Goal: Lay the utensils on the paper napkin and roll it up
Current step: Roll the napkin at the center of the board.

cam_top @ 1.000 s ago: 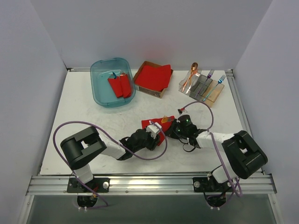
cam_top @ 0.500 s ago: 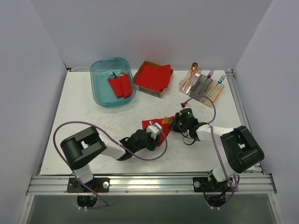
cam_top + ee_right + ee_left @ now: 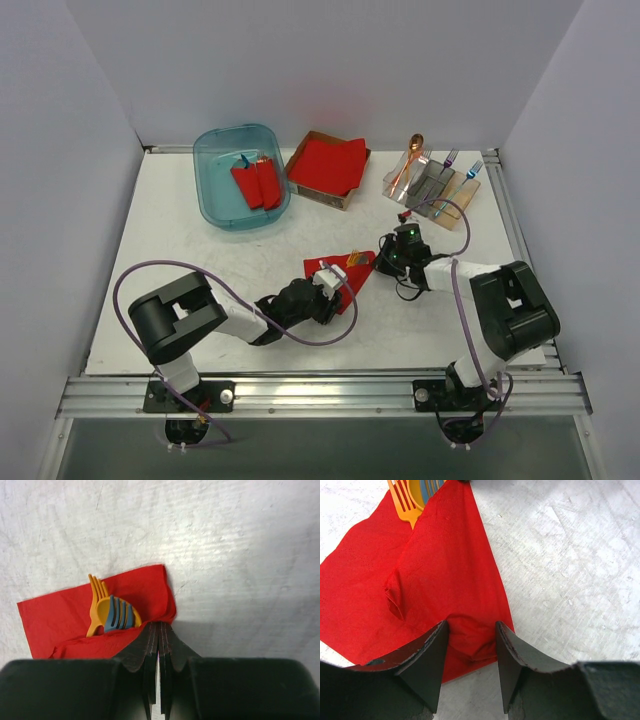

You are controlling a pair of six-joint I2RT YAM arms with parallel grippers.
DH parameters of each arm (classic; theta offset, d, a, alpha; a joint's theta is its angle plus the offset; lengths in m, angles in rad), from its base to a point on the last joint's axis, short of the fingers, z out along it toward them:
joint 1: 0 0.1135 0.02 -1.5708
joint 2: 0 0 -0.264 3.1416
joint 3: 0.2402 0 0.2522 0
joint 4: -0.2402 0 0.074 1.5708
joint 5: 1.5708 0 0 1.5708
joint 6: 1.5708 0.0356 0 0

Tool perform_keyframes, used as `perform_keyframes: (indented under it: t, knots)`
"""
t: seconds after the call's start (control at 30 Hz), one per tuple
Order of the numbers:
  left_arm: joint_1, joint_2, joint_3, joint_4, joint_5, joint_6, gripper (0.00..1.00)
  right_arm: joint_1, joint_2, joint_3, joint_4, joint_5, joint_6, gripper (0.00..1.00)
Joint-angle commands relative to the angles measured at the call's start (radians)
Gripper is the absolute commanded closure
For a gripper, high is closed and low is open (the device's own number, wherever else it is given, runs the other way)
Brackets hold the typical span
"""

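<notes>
The robot's left gripper pins the folded napkin's near end [image 3: 472,641], so its right gripper should press the napkin fold's middle [image 3: 431,566] before the left gripper takes the napkin's open side.
The paper napkin [image 3: 358,279] lies red on the table's middle, partly folded over the utensils [image 3: 355,260]. An orange fork, an orange-yellow spoon and a blue fork poke out of the fold [image 3: 112,612], also seen as utensils [image 3: 415,495] at the napkin's [image 3: 445,570] far end. My left gripper [image 3: 335,297] [image 3: 471,647] stands open, its fingers [image 3: 432,652] planted on the napkin's near edge with a wrinkle between them. My right gripper [image 3: 382,265] [image 3: 159,626] is shut, its tips touching the napkin's [image 3: 60,617] curled right edge.
A blue bin [image 3: 215,205] at the back left holds red rolled bundles [image 3: 257,183]. A cardboard box with a red napkin stack [image 3: 328,165] stands at the back middle. A clear holder [image 3: 460,205] with more cutlery sits at the back right. Purple cables loop beside both arms.
My right arm has swung back toward the upper right, its shut gripper now at the napkin's right edge. The left gripper has stayed put on the napkin.
</notes>
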Motion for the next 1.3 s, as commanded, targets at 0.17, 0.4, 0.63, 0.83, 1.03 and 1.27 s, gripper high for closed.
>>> perform_keyframes:
  t: [0.17,0.4,0.63,0.83,1.03,1.27]
  knots:
    - [-0.011,-0.015,-0.023,-0.032,0.036,-0.009,0.49,-0.058,0.052,0.073,-0.059,0.063,-0.048,1.00]
    - [-0.013,-0.016,-0.018,-0.032,0.038,-0.010,0.49,-0.071,-0.028,0.065,-0.088,0.069,-0.049,1.00]
    - [-0.017,-0.027,-0.012,-0.040,0.041,-0.012,0.49,-0.067,-0.195,0.028,-0.140,-0.019,-0.074,0.97]
    - [-0.021,-0.029,-0.009,-0.041,0.039,-0.013,0.49,0.001,-0.233,0.012,-0.142,-0.102,-0.071,0.93]
    - [-0.027,-0.030,-0.002,-0.049,0.038,-0.019,0.49,0.100,-0.220,-0.030,-0.027,-0.135,-0.012,0.92]
    - [-0.028,-0.036,0.008,-0.063,0.033,-0.018,0.48,0.160,-0.154,-0.080,0.128,-0.173,0.052,0.92]
